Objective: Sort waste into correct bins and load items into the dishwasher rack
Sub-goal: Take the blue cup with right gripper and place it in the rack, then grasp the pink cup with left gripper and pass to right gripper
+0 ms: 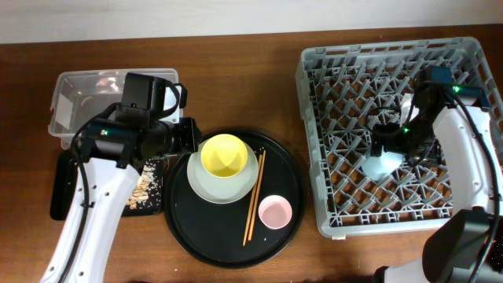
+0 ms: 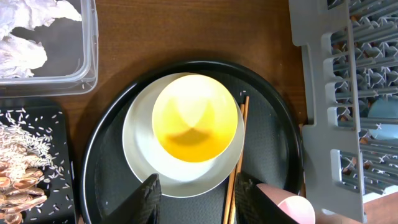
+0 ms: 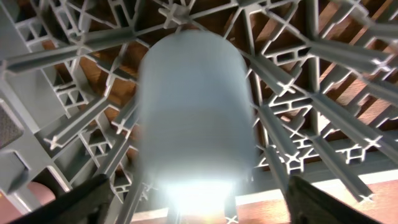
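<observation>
I should lift the pink cup [image 1: 275, 212] with my left gripper and hand it over, because the rack's side [image 1: 317, 185] stands between the pink cup and my right gripper.
The small yellow bowl [image 1: 224, 155] sits on the pale grey-green plate [image 1: 206, 187] in a round black tray [image 1: 291, 177], with the chopsticks [image 1: 253, 196] and the pink cup [image 1: 276, 211] beside it. My left gripper [image 1: 189, 135] is open and empty at the plate's left edge. In the left wrist view its fingers [image 2: 199, 202] hover over the plate [image 2: 143, 149], with the bowl [image 2: 196, 118], chopsticks [image 2: 239, 149] and pink cup [image 2: 295, 208] close by. My right gripper [image 1: 391, 145] is open inside the dishwasher rack [image 1: 346, 71]. Its fingers [image 3: 199, 208] are spread wide, clear of the light-blue cup [image 3: 193, 106], which rests on the lattice.
The clear tub [image 1: 67, 102] at the far left holds white tissue [image 2: 25, 37]. The shallow black tray [image 1: 59, 185] in front of it holds rice and brown scraps [image 2: 25, 162]. The rack's wall [image 2: 323, 93] stands right of the round tray.
</observation>
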`<state>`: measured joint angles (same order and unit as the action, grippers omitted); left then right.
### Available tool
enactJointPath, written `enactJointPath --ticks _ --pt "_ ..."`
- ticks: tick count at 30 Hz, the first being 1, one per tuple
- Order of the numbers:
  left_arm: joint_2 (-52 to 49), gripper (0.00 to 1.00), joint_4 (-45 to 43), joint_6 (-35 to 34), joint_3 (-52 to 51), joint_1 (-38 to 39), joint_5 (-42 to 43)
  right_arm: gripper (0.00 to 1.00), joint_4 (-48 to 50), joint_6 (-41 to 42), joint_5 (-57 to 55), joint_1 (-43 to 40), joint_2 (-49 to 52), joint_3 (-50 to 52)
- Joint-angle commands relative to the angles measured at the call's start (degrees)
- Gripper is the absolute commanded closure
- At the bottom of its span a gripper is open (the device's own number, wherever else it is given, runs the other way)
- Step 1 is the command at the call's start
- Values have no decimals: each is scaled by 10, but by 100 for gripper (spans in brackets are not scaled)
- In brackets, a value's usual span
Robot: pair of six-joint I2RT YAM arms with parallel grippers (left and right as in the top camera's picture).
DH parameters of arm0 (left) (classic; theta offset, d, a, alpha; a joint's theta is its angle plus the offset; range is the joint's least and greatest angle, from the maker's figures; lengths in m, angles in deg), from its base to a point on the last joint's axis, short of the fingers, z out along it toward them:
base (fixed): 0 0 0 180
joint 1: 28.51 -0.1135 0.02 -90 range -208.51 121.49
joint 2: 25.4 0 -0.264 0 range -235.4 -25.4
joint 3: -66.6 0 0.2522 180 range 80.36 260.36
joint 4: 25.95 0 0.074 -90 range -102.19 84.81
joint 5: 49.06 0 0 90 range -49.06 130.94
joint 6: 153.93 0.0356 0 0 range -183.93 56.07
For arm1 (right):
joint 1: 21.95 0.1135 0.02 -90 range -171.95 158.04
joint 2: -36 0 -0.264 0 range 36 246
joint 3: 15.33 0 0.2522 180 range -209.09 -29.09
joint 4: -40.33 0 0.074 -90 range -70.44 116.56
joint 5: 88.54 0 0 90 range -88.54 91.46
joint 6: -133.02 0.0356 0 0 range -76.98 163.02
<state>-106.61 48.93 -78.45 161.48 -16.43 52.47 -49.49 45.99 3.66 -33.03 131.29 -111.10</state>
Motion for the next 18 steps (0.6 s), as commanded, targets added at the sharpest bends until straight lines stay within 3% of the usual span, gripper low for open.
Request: enactJointPath --ticks 1,3,6,11,18 --pt "10 61 3 7 2 -1 -4 1 -7 2 14 -4 -1 -8" --pt "10 61 9 7 2 10 -4 1 -24 2 21 -4 -15 -9" --pt "9 52 9 7 -16 54 -4 1 -26 2 41 -3 -82 -9" --pt "-36 51 -9 7 -88 182 -4 1 -26 3 78 -2 -185 -8" --pt "-173 51 -69 7 -110 308 26 1 -26 3 80 -2 -185 -7"
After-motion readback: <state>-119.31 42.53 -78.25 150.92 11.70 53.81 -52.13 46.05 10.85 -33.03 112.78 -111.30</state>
